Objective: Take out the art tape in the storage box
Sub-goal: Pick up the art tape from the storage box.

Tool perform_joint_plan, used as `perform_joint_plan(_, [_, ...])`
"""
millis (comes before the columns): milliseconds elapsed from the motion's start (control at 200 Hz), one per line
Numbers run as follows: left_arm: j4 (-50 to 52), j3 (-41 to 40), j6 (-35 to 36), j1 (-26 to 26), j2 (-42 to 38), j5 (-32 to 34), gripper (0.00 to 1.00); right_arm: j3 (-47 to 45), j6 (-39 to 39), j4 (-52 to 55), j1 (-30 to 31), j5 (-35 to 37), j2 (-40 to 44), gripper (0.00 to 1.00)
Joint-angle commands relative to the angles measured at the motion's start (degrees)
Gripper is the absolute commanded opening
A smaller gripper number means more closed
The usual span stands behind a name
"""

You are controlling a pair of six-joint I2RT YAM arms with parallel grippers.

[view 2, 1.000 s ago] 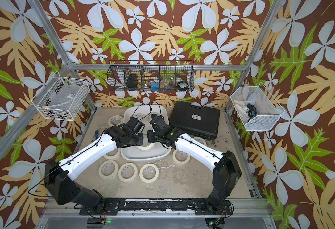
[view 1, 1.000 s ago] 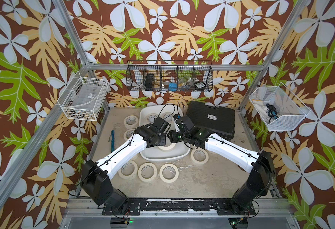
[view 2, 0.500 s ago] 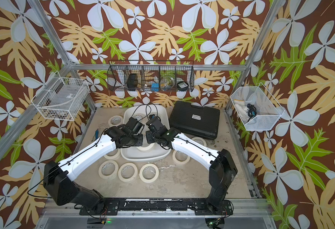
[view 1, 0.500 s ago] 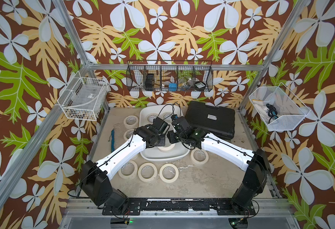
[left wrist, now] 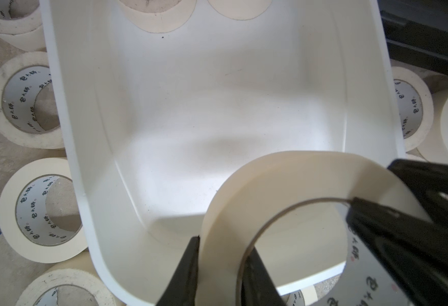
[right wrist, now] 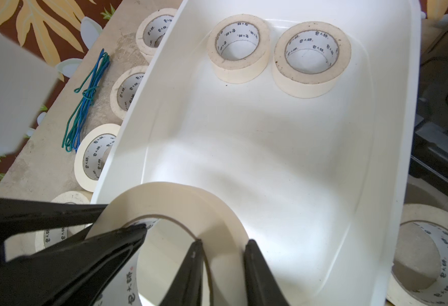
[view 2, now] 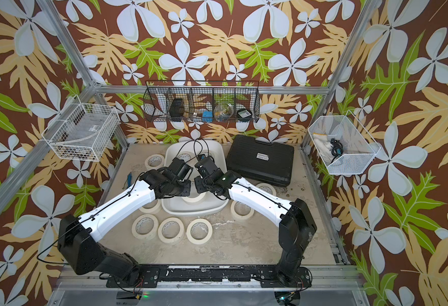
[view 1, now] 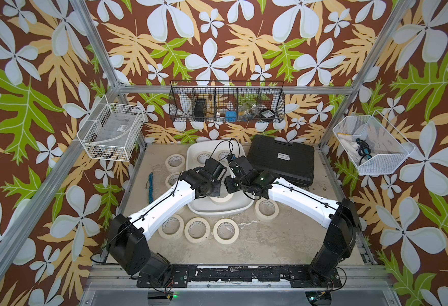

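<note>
Both of the robot's grippers clamp the same tape roll (left wrist: 305, 176) above the storage box, so next the left gripper opens before the right gripper carries it near the black case.
The white storage box (view 1: 217, 210) (right wrist: 270, 159) lies mid-table. Over its near end one cream art tape roll (left wrist: 284, 172) (right wrist: 178, 198) hangs tilted, held by both arms. My left gripper (left wrist: 223, 243) is shut on the roll's wall, one finger inside the ring and one outside. On the opposite side of the same roll my right gripper (right wrist: 223, 242) is shut on the wall in the same way. Two more rolls (right wrist: 237, 70) (right wrist: 310, 84) lie flat at the box's far end. In both top views the wrists hide most of the held roll (view 1: 221, 197).
Several tape rolls lie flat on the table around the box, among them three in a row in front (view 1: 197, 230) and one at the right (view 1: 266, 209). A black hard case (view 1: 281, 161) sits right of the box. A blue-green wire (view 1: 150, 185) lies left.
My right gripper has moved in toward the left gripper and shut on the roll's wall. The left gripper has kept its grip and hardly moved.
</note>
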State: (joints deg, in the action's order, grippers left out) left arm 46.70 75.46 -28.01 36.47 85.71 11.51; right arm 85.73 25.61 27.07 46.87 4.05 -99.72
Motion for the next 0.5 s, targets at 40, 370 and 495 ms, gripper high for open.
perform_joint_plan(40, [-4.32,-0.03,-1.14,0.18,-1.48,-2.28,0.19,-0.62,1.07,1.94,-0.18,4.20,0.87,0.18])
perform_joint_plan(370, [-6.50,-0.58,-2.31,0.11,-3.62,-1.82,0.55,-0.78,0.26,2.75,-0.17,6.17,3.39,0.13])
perform_joint_plan(495, [-7.41,-1.00,-2.92,0.09,-5.73,-0.49,0.59,-0.81,-0.31,3.90,-0.73,7.37,4.37,0.12])
